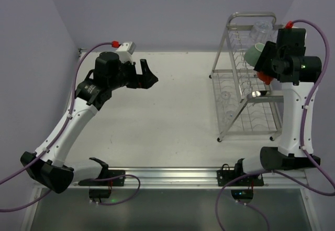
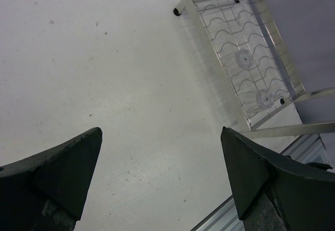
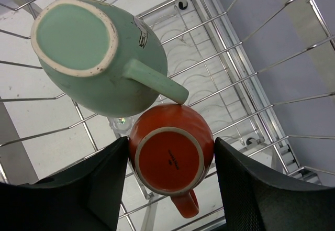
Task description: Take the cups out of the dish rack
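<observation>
The orange-red mug is between my right gripper's fingers and the way to the rack is clear. My left gripper should continue across and close on the mug [image 1: 264, 78].
The silver wire dish rack [image 1: 226, 92] stands at the right of the table. On its upper tier sit, upside down, a clear glass tumbler [image 1: 260, 31], a mint-green mug [image 1: 253, 54] and an orange-red mug [image 1: 265, 77]. In the right wrist view the green mug [image 3: 99, 58] lies above the orange-red mug [image 3: 170, 152], its handle tip touching it. My right gripper [image 3: 170, 160] has one finger on each side of the orange-red mug, closed against its sides while it rests on the rack wires [image 3: 251, 79]. My left gripper [image 1: 149, 76] is open and empty over the table's left half.
The left wrist view shows the rack's lower tier [image 2: 293, 130] and bare white table under the left gripper [image 2: 161, 173]. Purple walls close the back and sides. A metal rail [image 1: 172, 176] runs along the near edge.
</observation>
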